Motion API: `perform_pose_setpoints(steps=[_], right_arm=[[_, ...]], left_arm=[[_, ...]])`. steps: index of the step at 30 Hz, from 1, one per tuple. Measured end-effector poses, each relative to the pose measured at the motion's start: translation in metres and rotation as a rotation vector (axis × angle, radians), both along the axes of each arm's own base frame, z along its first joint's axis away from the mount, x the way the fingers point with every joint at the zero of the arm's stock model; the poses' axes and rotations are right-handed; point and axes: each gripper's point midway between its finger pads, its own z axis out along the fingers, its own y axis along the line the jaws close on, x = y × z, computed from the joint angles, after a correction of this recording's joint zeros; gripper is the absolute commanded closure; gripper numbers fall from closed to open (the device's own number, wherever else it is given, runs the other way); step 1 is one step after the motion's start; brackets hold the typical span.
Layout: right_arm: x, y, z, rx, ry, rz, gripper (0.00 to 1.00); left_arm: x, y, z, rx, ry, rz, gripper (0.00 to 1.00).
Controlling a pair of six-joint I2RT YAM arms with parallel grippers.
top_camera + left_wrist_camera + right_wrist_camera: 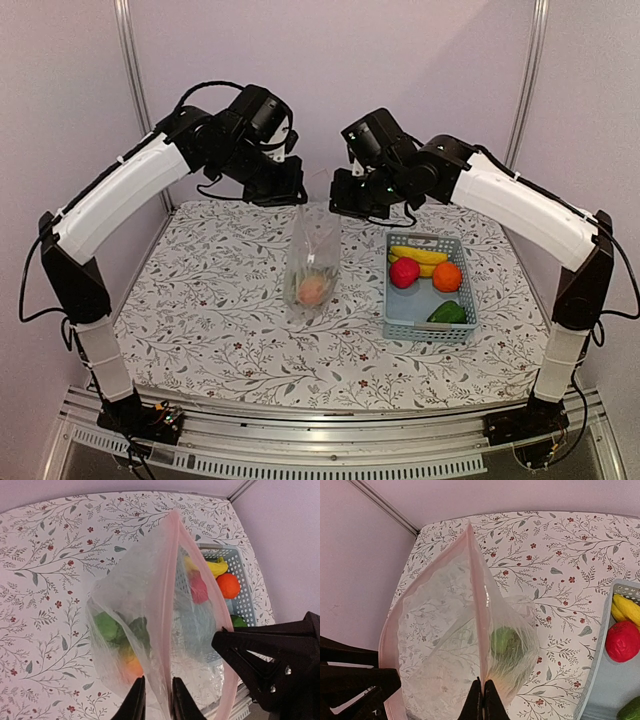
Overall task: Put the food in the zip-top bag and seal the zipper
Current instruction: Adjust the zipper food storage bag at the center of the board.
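Observation:
The pink zipper strip point(164, 667) is between the open fingers of my left gripper, so next my left gripper pinches the zipper strip before my right gripper goes off to the basket's food point(418, 264).
The clear zip-top bag point(313, 255) hangs over the table between my two grippers with its mouth held open. Its pink zipper strip point(167, 580) runs up from my left gripper point(155, 702), whose fingers close on one lip. My right gripper point(483, 700) is shut on the other lip's strip point(475, 580). In the bag lie a green piece point(506, 642) and an orange piece point(312, 290). More food sits in the blue basket point(430, 333): yellow bananas point(418, 256), a red piece point(404, 272), an orange piece point(447, 276) and a green piece point(447, 313).
The basket stands on the right part of the floral tablecloth point(200, 310), close beside the bag. Pale walls and metal posts point(128, 60) enclose the back and sides. Both arms arch high over the table's far half.

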Motion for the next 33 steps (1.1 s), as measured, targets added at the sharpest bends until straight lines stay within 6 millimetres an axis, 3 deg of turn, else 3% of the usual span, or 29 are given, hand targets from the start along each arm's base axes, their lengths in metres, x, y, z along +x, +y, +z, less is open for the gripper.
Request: perform_pose_setpoints(steps=[8,17,19,24,28,33], right_arm=[[0.002,-0.004,0.004,0.022,-0.014,-0.032,1.0],[-0.002,-0.011,0.013,0.071,-0.029,-0.047,0.99],[-0.003,-0.011,0.013,0.079,-0.028,-0.045,0.92],[-0.007,-0.01,0.015,0.098,-0.026,-0.014,0.59],[-0.013,-0.021,0.029,0.129,-0.035,0.01,0.46],[-0.025,-0.077,0.05,0.158,-0.077,-0.02,0.36]], left_arm=[[-0.002,-0.009,0.001,-0.002,0.006,-0.009,0.78],[-0.006,-0.014,-0.006,0.011,0.024,-0.012,0.97],[-0.006,-0.014,-0.007,0.015,0.023,-0.011,1.0],[-0.004,-0.012,-0.008,0.027,0.013,-0.001,1.0],[-0.002,-0.007,-0.004,0.036,-0.008,0.011,1.0],[-0.007,0.004,0.009,0.044,-0.04,0.012,1.0]])
